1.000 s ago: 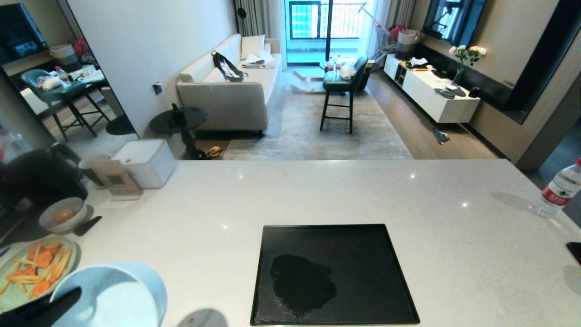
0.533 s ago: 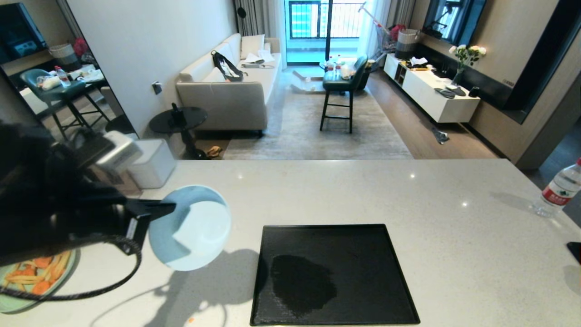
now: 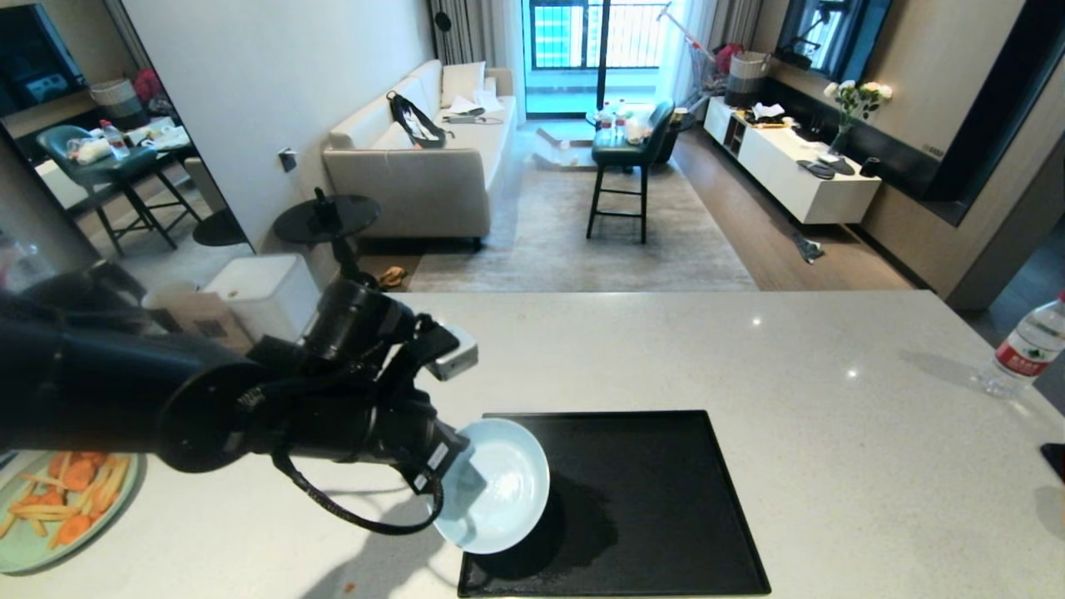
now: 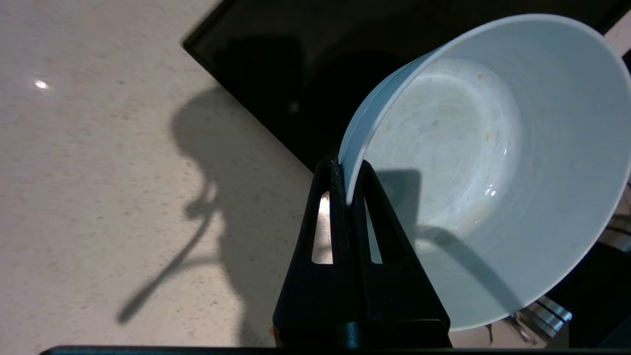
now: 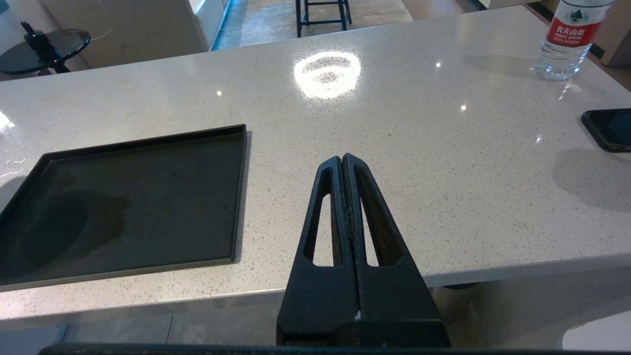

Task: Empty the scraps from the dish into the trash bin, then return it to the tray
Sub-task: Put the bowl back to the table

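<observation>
I should keep my left gripper bringing the dish inward and down until its base meets the black tray, which is clear, as the dish's opening is up.
My left gripper is shut on the rim of the dish, a small pale blue bowl. The dish hangs tilted above the near left corner of the black tray. Inside it I see only a few tiny orange specks and a wet film, no scraps. The trash bin is out of view. My right gripper is shut and empty, parked off the counter's front edge to the right of the tray.
A pale green plate heaped with orange and yellow pieces sits at the near left. A white box stands at the far left. At the right edge are a water bottle and a dark phone.
The left arm has swung from the near left corner rightward and forward, carrying the dish over the counter to above the tray's near left corner. The right arm has not moved.
</observation>
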### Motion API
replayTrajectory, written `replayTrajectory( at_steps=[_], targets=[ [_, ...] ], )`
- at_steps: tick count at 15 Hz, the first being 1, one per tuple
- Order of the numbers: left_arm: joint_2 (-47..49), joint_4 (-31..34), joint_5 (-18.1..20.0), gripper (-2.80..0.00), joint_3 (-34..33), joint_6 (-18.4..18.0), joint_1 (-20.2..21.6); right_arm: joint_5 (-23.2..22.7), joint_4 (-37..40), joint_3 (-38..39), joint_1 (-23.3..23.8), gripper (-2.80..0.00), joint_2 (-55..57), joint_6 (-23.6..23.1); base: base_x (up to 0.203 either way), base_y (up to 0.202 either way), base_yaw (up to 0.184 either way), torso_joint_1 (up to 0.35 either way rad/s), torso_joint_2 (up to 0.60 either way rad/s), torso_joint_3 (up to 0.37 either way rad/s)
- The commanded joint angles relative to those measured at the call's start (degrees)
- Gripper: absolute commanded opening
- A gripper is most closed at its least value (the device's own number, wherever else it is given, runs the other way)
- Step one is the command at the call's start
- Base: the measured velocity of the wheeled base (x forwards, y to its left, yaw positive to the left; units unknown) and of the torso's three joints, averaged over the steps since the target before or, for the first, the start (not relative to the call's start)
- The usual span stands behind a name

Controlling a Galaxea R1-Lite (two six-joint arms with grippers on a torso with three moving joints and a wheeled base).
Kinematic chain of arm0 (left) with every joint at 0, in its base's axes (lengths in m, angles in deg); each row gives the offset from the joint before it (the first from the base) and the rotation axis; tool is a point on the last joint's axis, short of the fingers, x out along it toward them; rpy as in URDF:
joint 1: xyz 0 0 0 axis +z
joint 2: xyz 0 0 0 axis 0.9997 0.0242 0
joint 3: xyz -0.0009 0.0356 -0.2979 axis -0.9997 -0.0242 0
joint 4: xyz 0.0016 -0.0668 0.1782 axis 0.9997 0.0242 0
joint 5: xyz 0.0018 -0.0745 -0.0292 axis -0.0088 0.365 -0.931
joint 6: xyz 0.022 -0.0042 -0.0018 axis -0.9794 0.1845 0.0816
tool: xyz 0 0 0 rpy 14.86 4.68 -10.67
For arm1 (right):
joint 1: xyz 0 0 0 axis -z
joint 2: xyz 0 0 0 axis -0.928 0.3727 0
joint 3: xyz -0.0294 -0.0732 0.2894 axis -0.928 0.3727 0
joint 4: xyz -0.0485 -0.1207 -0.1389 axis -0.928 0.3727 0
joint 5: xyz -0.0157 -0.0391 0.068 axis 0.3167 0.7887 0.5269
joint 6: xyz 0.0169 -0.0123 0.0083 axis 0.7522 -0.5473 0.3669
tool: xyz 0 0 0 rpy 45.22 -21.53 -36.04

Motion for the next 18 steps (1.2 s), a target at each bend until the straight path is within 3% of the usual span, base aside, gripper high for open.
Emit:
replayTrajectory(
  at_steps=[1, 5, 9, 13, 18],
  targets=[
    [7.95, -1.45, 0.16, -2.8, -0.76, -0.3, -2.14, 0.03, -0.02, 0.0, -0.01, -2.8, -0.02, 0.04, 0.0, 0.0, 0.0, 0.0, 0.0, 0.0],
    [16.65, -10.67, -0.39, -2.8, 1.57, -0.21, -5.64, 0.03, -0.02, 0.0, -0.01, -2.8, -0.02, 0.04, 0.0, 0.0, 0.0, 0.0, 0.0, 0.0],
    [22.34, -7.5, -0.65, -2.8, 10.58, -0.05, -8.21, 0.03, -0.02, 0.0, -0.01, -2.8, -0.02, 0.04, 0.0, 0.0, 0.0, 0.0, 0.0, 0.0],
    [26.65, -6.73, -0.65, -2.8, 14.7, -0.4, -8.79, 0.03, -0.02, 0.0, -0.01, -2.8, -0.02, 0.04, 0.0, 0.0, 0.0, 0.0, 0.0, 0.0],
    [29.05, -6.42, -0.78, -2.8, 15.53, -7.03, -6.69, 0.03, -0.02, 0.0, -0.01, -2.8, -0.02, 0.04, 0.0, 0.0, 0.0, 0.0, 0.0, 0.0]
  ],
)
